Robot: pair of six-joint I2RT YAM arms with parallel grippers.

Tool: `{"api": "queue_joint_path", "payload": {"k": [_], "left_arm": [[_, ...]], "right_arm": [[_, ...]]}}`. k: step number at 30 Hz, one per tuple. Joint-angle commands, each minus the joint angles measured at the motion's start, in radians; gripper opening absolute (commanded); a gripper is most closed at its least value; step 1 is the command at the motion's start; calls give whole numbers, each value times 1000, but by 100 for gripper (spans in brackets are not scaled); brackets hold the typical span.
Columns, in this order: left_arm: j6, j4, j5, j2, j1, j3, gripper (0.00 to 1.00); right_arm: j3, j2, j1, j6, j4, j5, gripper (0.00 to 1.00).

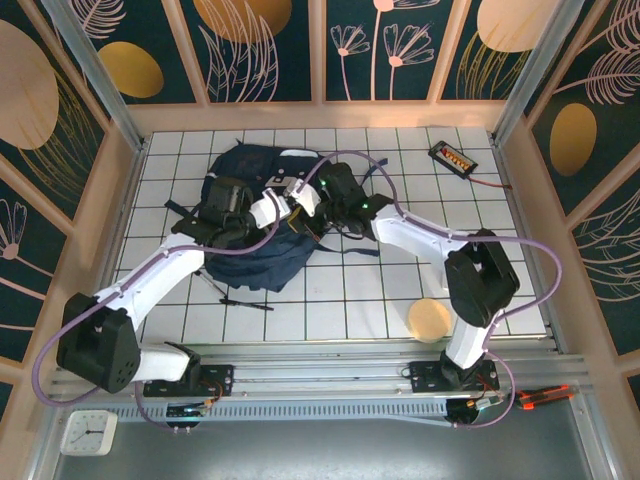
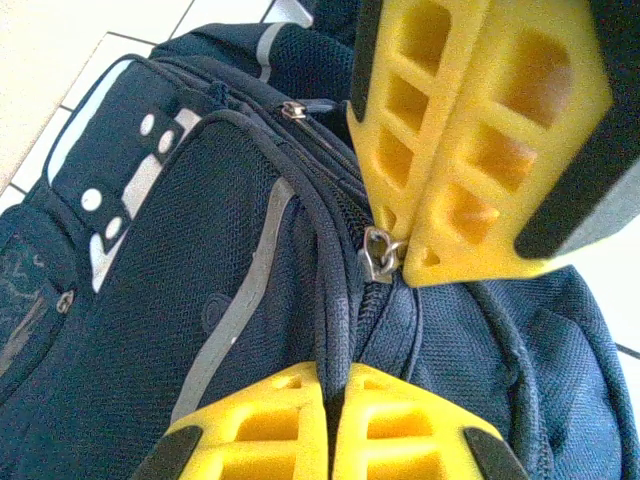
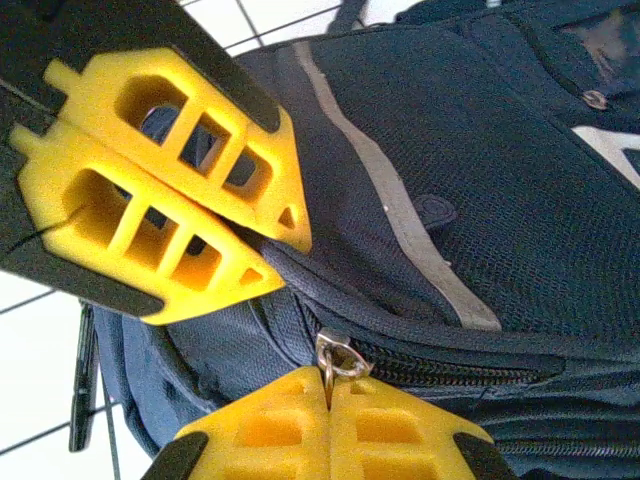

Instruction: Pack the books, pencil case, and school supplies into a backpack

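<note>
My left gripper is pinching the backpack's fold close ahead [image 2: 335,340] of the zip pull [image 3: 338,352], so it needs to get out of the way while my right gripper pulls the zip pull along the backpack's front.
The navy backpack [image 1: 250,240] lies on the tiled table, with grey trim [image 2: 235,300] across its front pocket. My left gripper [image 2: 338,375] is shut on a fold of the backpack's fabric beside the zip; it meets the bag from the left [image 1: 298,206]. My right gripper [image 3: 328,385] is shut on the metal zip pull [image 3: 338,352], right next to the left gripper [image 3: 272,255]. From the left wrist, the right gripper [image 2: 405,262] holds that pull [image 2: 378,250]. A thin black pen [image 1: 247,303] lies in front of the bag. Books, pencil case and teal pad are hidden.
A round tan disc [image 1: 430,320] lies at the front right. A black device with orange buttons [image 1: 452,157] sits at the back right, its cable running right. Wooden walls close in the table on three sides.
</note>
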Motion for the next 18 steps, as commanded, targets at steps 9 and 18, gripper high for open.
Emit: {"api": "queue_joint_path", "payload": {"k": [9, 18], "left_arm": [[-344, 146, -76, -170, 25, -47, 99], [-948, -8, -243, -112, 190, 71, 99]], "right_arm": [[-180, -141, -34, 238, 167, 93, 0], [-217, -224, -192, 198, 87, 126, 0]]}}
